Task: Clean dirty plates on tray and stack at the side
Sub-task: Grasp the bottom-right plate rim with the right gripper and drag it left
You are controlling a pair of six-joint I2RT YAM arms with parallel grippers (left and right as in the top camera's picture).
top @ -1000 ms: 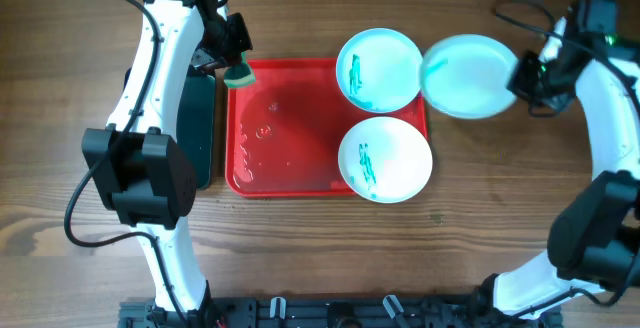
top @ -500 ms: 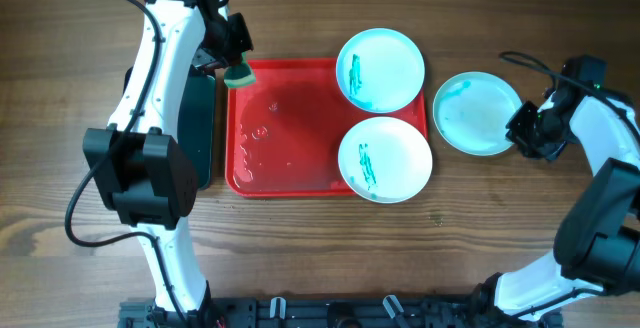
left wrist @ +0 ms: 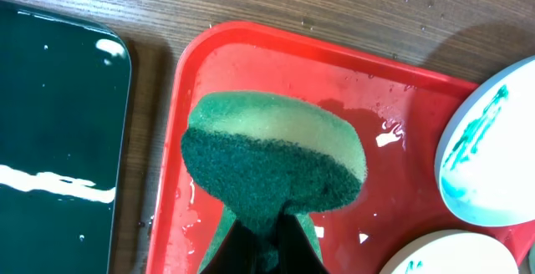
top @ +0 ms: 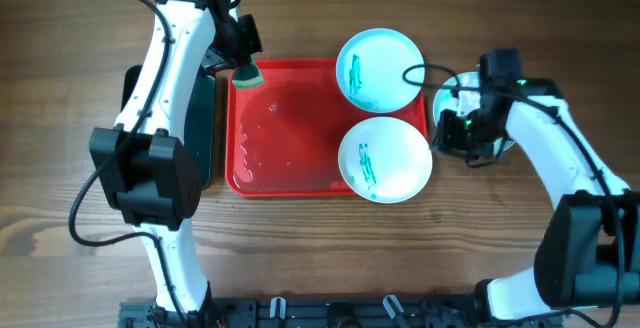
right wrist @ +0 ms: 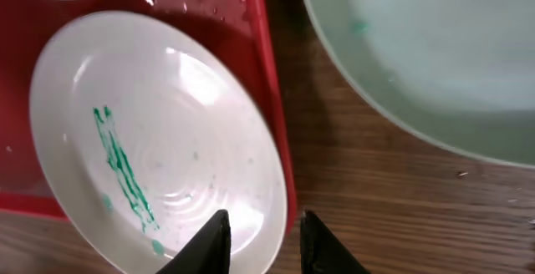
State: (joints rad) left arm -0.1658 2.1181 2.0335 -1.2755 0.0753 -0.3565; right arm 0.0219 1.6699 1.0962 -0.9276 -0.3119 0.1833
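The near plate point(top: 385, 159) lies far from the green sponge, so my right gripper should pinch the plate's rim and carry it to the red tray's empty half point(top: 285, 133).
The red tray point(top: 290, 128) holds two plates with teal smears, the far one point(top: 379, 69) and the near one point(top: 384, 159). A third, pale plate point(top: 443, 103) lies on the table to the right of the tray, mostly under my right arm. My left gripper point(top: 243, 60) is shut on a green sponge point(left wrist: 272, 157) over the tray's far left corner point(left wrist: 201, 48). My right gripper point(right wrist: 263, 241) is open, its fingers astride the right rim of the near plate point(right wrist: 159, 140) and the tray's edge point(right wrist: 272, 98), with the third plate point(right wrist: 435, 48) just beyond.
A wet dark green-black tray point(top: 200, 128) lies left of the red tray, also in the left wrist view point(left wrist: 58, 115). Water drops sit on the red tray's bare left half. Bare wood surrounds both trays.
My right gripper set the pale plate on the table right of the tray, opened, and moved left to the near plate's rim. The left arm with the sponge shifted only slightly.
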